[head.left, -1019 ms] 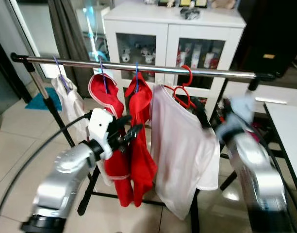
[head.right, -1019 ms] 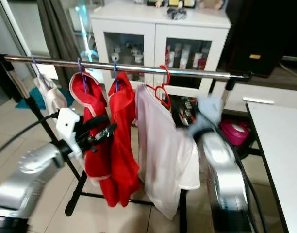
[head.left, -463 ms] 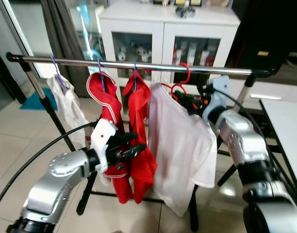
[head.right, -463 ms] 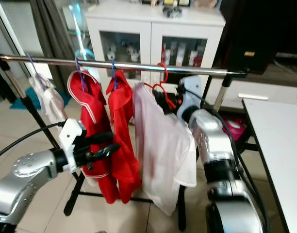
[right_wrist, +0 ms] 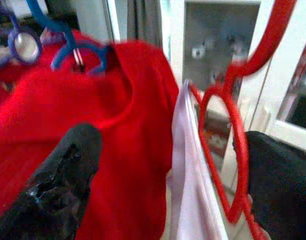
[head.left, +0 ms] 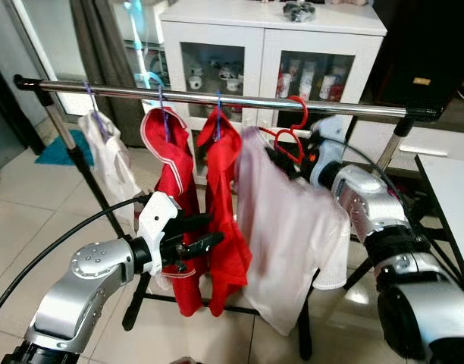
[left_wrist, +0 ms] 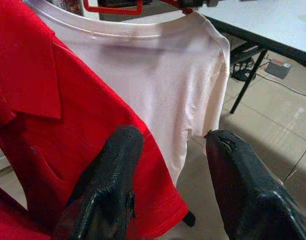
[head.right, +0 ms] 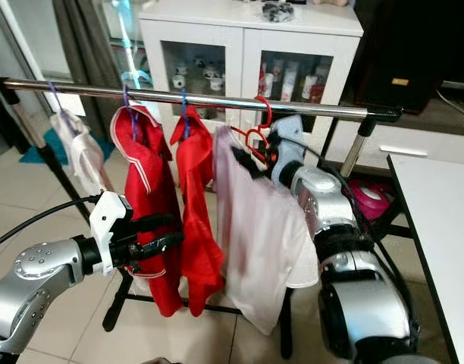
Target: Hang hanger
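Observation:
The pale pink T-shirt [head.left: 285,224] hangs loosely around the exposed red hanger [head.left: 291,136], so the T-shirt will slip off when the robot pulls the hanger away from it.
A red hanger [head.left: 291,140] carries a pale pink T-shirt [head.left: 281,235], and its hook [head.right: 264,108] sits at the chrome rail [head.left: 126,92]. My right gripper [head.left: 286,161] is open just under the rail, behind the shirt's collar. In the right wrist view the hanger's neck [right_wrist: 236,125] runs between the fingers, close to one finger [right_wrist: 275,185]. My left gripper [head.left: 200,233] is open lower down, in front of the red shirts [head.left: 217,205]. In the left wrist view its fingers [left_wrist: 110,185] point at the pink shirt [left_wrist: 158,75], with nothing between them.
Two red shirts hang on blue hangers [head.left: 162,114], and a white garment [head.left: 111,155] hangs at the rail's left end. A white glass-door cabinet [head.left: 270,45] stands behind the rack. A white table [head.left: 453,189] is at the right. The rack's black legs [head.left: 137,299] stand on the tiled floor.
My right arm has come in from the side to the hanger under the rail. The pink shirt now swings and looks blurred. The left gripper has stayed in front of the red shirts.

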